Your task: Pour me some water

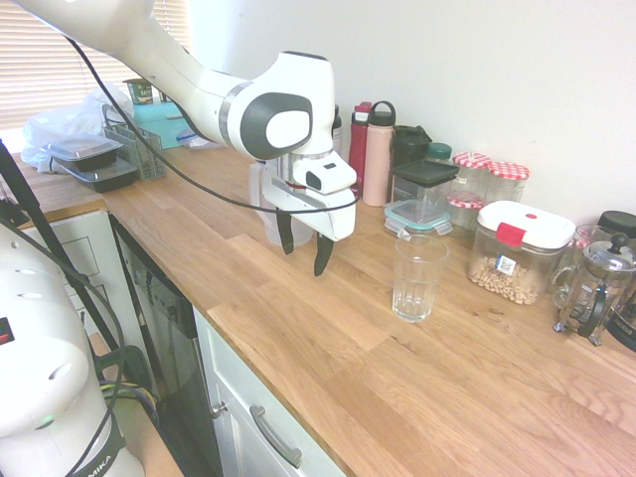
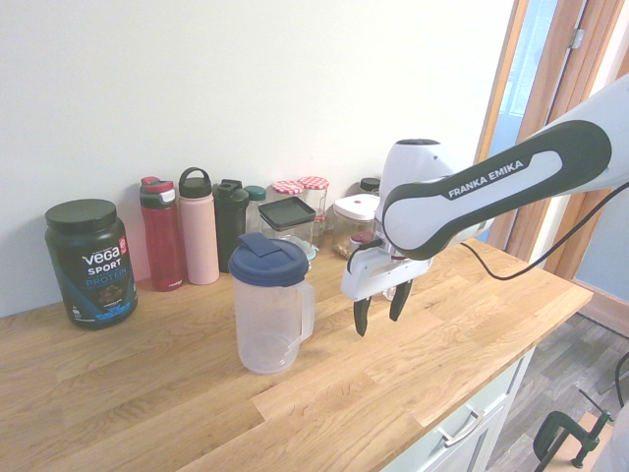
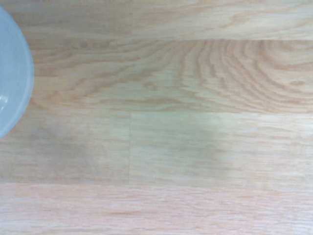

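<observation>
The blue lid's edge wraps evenly [image 2: 268,281] around the pitcher's rim. The lid will stay in place when I tip the pitcher toward the glass.
A clear plastic pitcher [image 2: 267,320] with a blue lid [image 2: 265,261] stands upright on the wooden counter [image 2: 147,393], its handle turned toward my gripper. My gripper [image 2: 379,321] hangs just above the counter beside that handle, open, with nothing between its fingers. In the first exterior view my gripper [image 1: 303,256] is in front of the pitcher [image 1: 264,214] and hides most of it. An empty ribbed drinking glass [image 1: 417,278] stands upright a short way past the gripper. The wrist view shows bare wood and a pale rounded edge [image 3: 12,73], seemingly the pitcher.
Along the wall stand a red bottle [image 2: 162,236], a pink bottle [image 2: 199,228], a black one [image 2: 231,221], a protein tub [image 2: 88,264], several jars and lidded containers [image 1: 517,248], and a French press [image 1: 596,288]. The counter's front edge [image 1: 268,393] runs nearby.
</observation>
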You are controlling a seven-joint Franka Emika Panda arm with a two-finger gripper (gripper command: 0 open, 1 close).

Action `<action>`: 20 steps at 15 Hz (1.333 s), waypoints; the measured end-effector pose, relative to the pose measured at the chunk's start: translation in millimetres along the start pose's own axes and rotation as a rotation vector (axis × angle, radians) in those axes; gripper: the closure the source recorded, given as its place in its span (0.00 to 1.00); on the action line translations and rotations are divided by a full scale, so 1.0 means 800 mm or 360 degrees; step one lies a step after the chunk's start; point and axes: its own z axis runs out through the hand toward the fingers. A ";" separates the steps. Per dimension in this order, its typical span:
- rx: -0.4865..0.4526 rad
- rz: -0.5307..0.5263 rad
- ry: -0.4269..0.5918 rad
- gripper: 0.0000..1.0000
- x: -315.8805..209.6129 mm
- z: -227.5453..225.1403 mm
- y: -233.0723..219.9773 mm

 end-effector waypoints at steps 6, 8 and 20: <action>0.0035 0.0000 0.0034 0.00 -0.014 -0.042 -0.003; 0.0081 -0.0051 0.0094 0.00 -0.055 -0.093 -0.007; 0.0307 -0.0345 0.0303 1.00 -0.150 -0.089 -0.128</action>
